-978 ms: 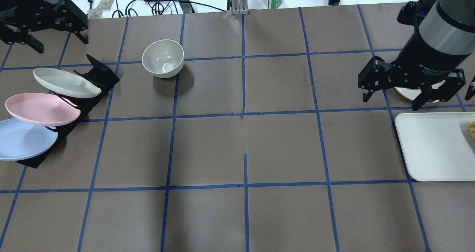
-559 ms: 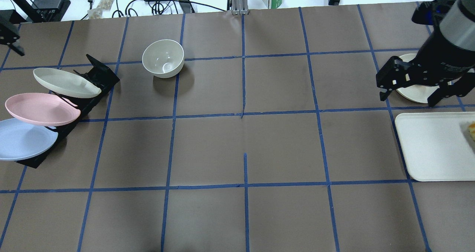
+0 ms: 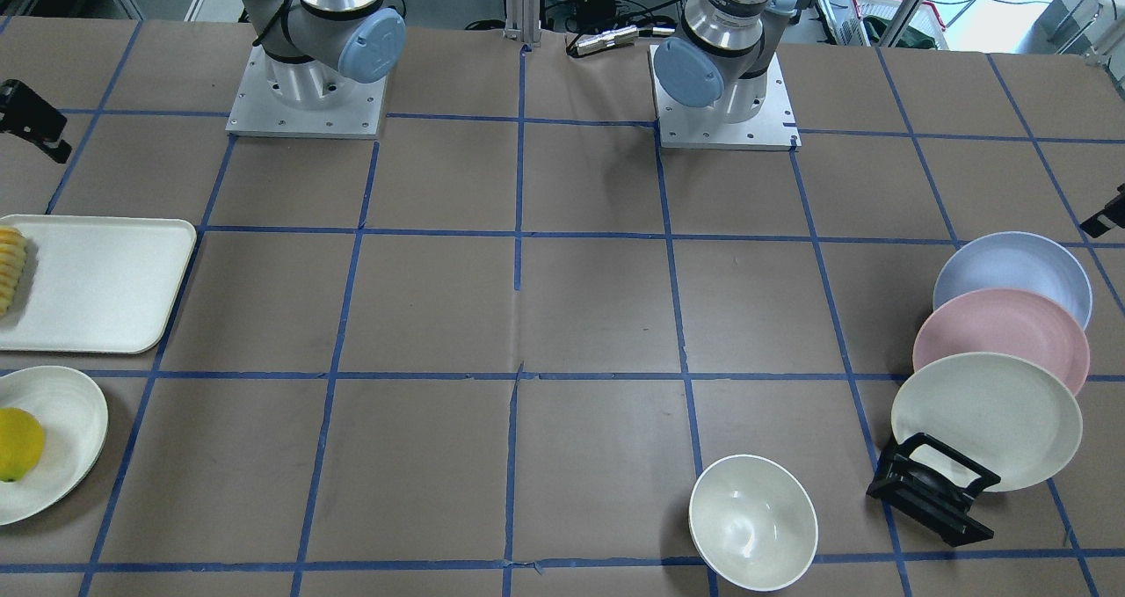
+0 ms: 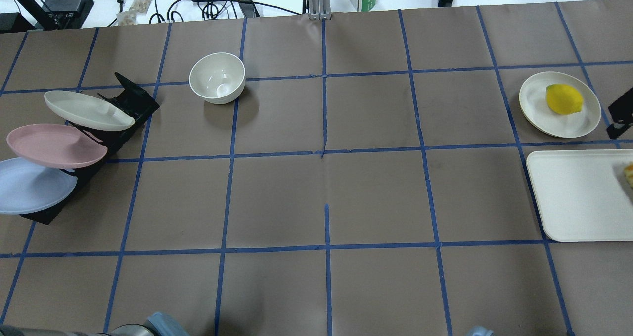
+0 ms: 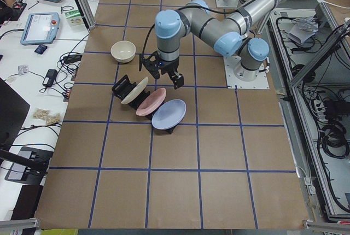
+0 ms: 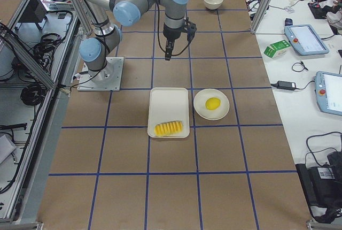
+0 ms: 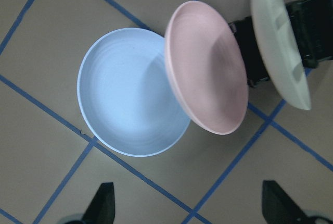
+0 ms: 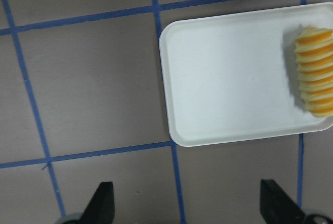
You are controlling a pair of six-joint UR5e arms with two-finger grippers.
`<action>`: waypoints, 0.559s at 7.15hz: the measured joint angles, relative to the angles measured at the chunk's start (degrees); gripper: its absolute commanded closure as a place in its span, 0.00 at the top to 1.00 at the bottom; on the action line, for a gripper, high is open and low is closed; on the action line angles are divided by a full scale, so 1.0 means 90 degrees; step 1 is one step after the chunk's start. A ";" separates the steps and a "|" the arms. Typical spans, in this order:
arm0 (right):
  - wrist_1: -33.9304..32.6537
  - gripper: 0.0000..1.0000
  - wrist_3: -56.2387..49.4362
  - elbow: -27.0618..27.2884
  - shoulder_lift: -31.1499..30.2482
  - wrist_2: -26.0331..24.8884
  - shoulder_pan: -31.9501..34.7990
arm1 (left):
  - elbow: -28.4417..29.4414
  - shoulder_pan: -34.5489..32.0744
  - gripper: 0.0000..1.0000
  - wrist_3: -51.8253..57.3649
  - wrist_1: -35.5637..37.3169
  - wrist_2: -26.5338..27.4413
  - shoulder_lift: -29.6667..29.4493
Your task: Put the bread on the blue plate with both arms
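The blue plate [image 3: 1012,263] should reveal the black rack's hidden end when I lift it, because a matching raised end [image 3: 934,491] can be seen past the cream plate.
The bread [image 8: 315,72] is a ridged yellow-orange loaf at one end of a white tray [image 8: 229,78]; it also shows in the exterior right view [image 6: 171,128] and at the overhead view's right edge [image 4: 628,173]. The blue plate [image 7: 130,94] leans lowest in a black rack, in front of the pink plate [image 7: 205,73], at the overhead's left [image 4: 29,187]. My left gripper [image 7: 190,206] is open and empty, high above the plates [image 5: 161,74]. My right gripper [image 8: 190,203] [image 6: 175,45] is open and empty, high above the table beside the tray.
A cream plate [image 4: 89,110] stands at the far end of the rack [image 4: 131,98]. A white bowl [image 4: 217,77] sits near the rack. A yellow lemon [image 4: 564,99] lies on a small cream plate [image 4: 531,108] beside the tray [image 4: 573,197].
Both arms have swung outward in the overhead view, the left one to the left, the right one to the right, where its gripper's tip still shows at the edge. The lemon plate now shows uncovered.
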 measured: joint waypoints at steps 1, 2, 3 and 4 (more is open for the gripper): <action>-0.0314 1.00 -0.0363 0.0001 0.0360 -0.0163 -0.0459 | -0.0299 0.0275 0.97 0.0188 0.0694 -0.0001 -0.0263; -0.0660 1.00 -0.0755 0.0000 0.0713 -0.0312 -0.0796 | -0.0471 0.0437 0.93 0.0254 0.1091 0.0001 -0.0467; -0.1091 1.00 -0.1187 0.0000 0.1062 -0.0387 -0.1041 | -0.0548 0.0514 0.85 0.0273 0.1243 0.0014 -0.0596; -0.1557 1.00 -0.1605 -0.0001 0.1433 -0.0416 -0.1198 | -0.0579 0.0547 0.78 0.0273 0.1296 0.0033 -0.0690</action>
